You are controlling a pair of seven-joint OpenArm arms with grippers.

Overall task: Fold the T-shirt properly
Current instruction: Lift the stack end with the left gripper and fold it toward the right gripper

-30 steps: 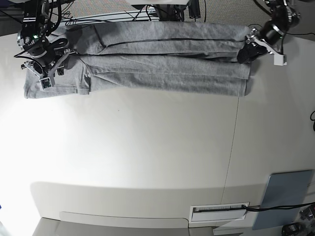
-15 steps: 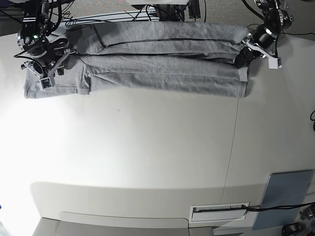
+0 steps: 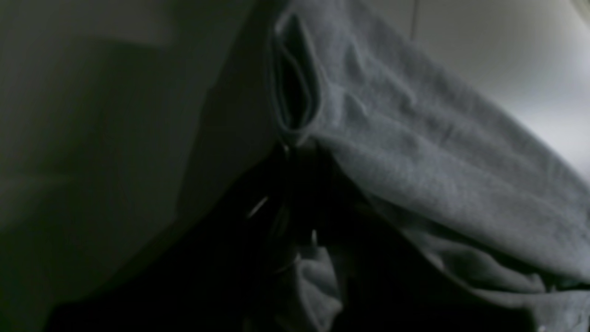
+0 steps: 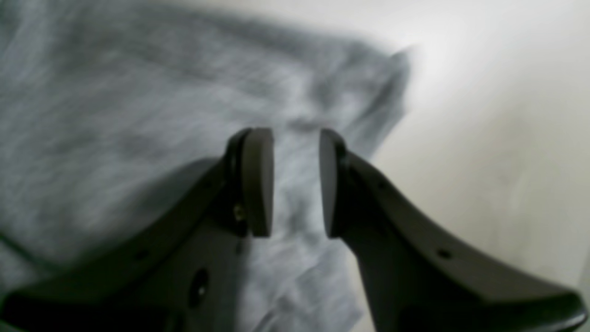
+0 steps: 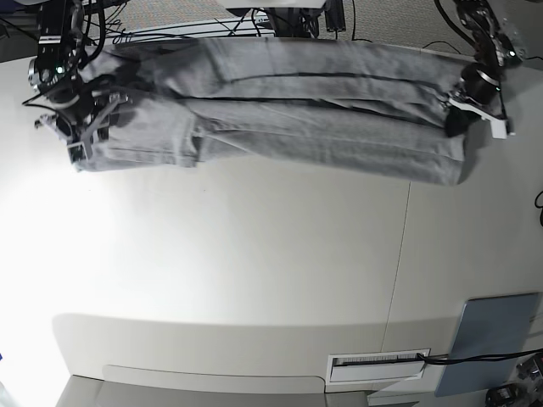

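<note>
My right gripper is open over the long, stretched T-shirt's other end [image 5: 127, 155], so my left gripper should fold the end it pinches inward over the T-shirt's middle [image 5: 233, 136].
The grey T-shirt [image 5: 297, 119] lies stretched in a long folded band across the far side of the table. My left gripper [image 5: 458, 123] is shut on the band's right end. In the left wrist view the dark jaws of that gripper [image 3: 295, 184] pinch a fold of the T-shirt [image 3: 438, 152]. My right gripper [image 5: 78, 146] hovers over the band's left end. The right wrist view shows this gripper [image 4: 295, 182] open, and the T-shirt [image 4: 138, 92] lies beneath and shows through the gap.
A flat blue-grey pad [image 5: 496, 339] lies at the front right corner. A white labelled slot [image 5: 377, 366] sits in the table's front edge. Cables [image 5: 212, 21] run behind the shirt. A seam [image 5: 399, 254] crosses the table on the right.
My left gripper has shut on the shirt's right end and pulled it to the right. The whole band slid right and tightened. The right gripper stays open and has shifted only slightly.
</note>
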